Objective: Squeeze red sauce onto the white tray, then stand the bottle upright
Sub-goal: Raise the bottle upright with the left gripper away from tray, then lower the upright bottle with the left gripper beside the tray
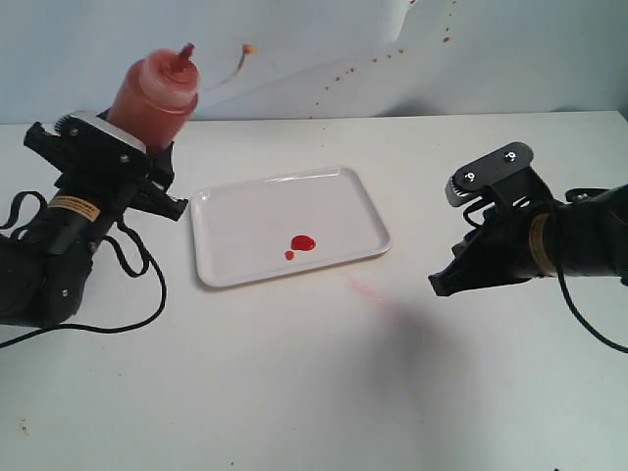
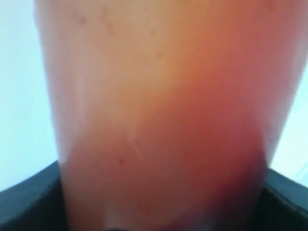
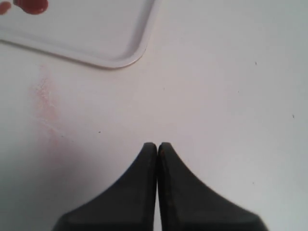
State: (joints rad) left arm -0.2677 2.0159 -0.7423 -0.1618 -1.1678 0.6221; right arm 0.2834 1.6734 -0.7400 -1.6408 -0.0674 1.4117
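Observation:
The squeeze bottle is held nozzle up in my left gripper, its small cap dangling [image 1: 248,49], so my right gripper should go on toward the bottle [image 1: 154,99] before it opens next to it.
The red-orange squeeze bottle [image 1: 155,95] is held above the table at the left, nearly upright and leaning a little right, nozzle up, its small cap dangling on a tether. My left gripper [image 1: 128,147] is shut on the bottle's lower body. In the left wrist view the bottle [image 2: 163,120] fills the picture, blurred. The white tray [image 1: 245,206] lies flat at the centre with a blob and a small drop of red sauce [image 1: 302,242] near its front edge. My right gripper [image 3: 157,146] hovers low at the right, shut and empty, with the tray corner [image 3: 115,53] and sauce [image 3: 32,6] beyond it.
A faint pale pink smear [image 1: 368,291] marks the table just in front of the tray's front right corner; the smear [image 3: 45,103] also shows in the right wrist view. Small red splatters dot the back wall [image 1: 343,71]. A black cable [image 1: 137,275] loops beside the left arm.

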